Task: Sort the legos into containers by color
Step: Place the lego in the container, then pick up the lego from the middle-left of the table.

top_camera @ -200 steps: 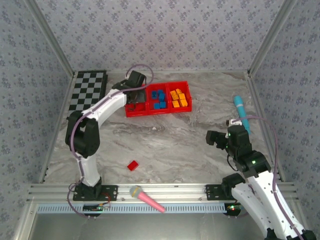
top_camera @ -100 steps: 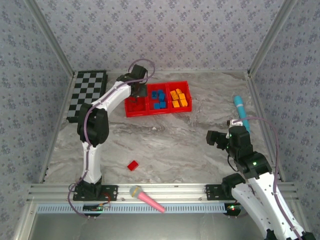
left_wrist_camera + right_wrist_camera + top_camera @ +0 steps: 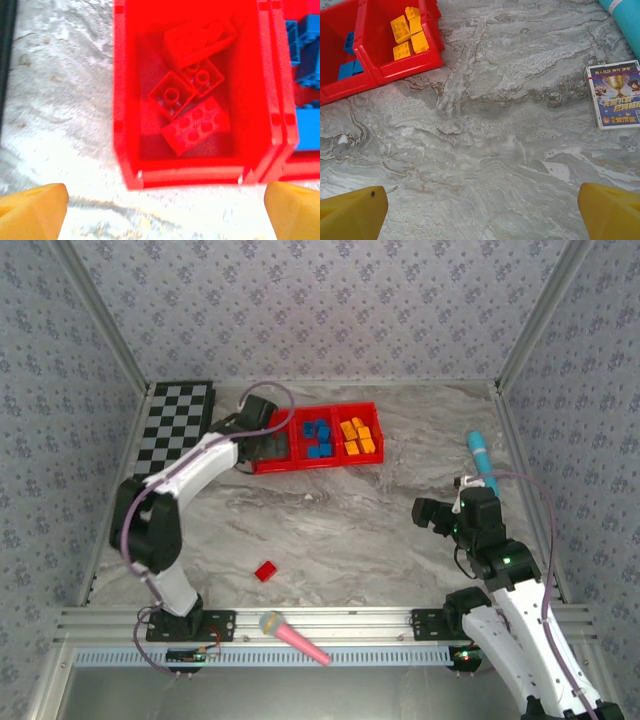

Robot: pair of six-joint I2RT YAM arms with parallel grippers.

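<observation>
The single red lego (image 3: 265, 571) is lying clear of the pink microphone, so the robot's open left gripper keeps moving toward that lego until the fingers reach its sides.
The red tray (image 3: 318, 466) stands at the back of the table, with its three containers side by side. My left gripper (image 3: 264, 447) hovers open and empty over the left container's near edge. In the left wrist view that container (image 3: 190, 176) holds several red legos (image 3: 196, 125), and blue legos (image 3: 305, 45) lie in the middle one. Blue legos (image 3: 318, 437) and orange legos (image 3: 358, 436) fill the other two. A single red lego (image 3: 265, 571) lies on the table near the front. My right gripper (image 3: 426, 512) hangs open over bare marble (image 3: 485, 210), far right of the tray (image 3: 405, 70).
A checkered board (image 3: 175, 420) lies at the back left. A pink microphone (image 3: 295, 637) rests at the front edge and a teal cylinder with a pale band (image 3: 481, 462) at the right. A small printed card (image 3: 615, 93) lies by the right gripper. Walls close in three sides.
The left gripper's jaws have spread wider, and it has drawn back from over the left container toward its near-left edge. The right arm has not moved.
</observation>
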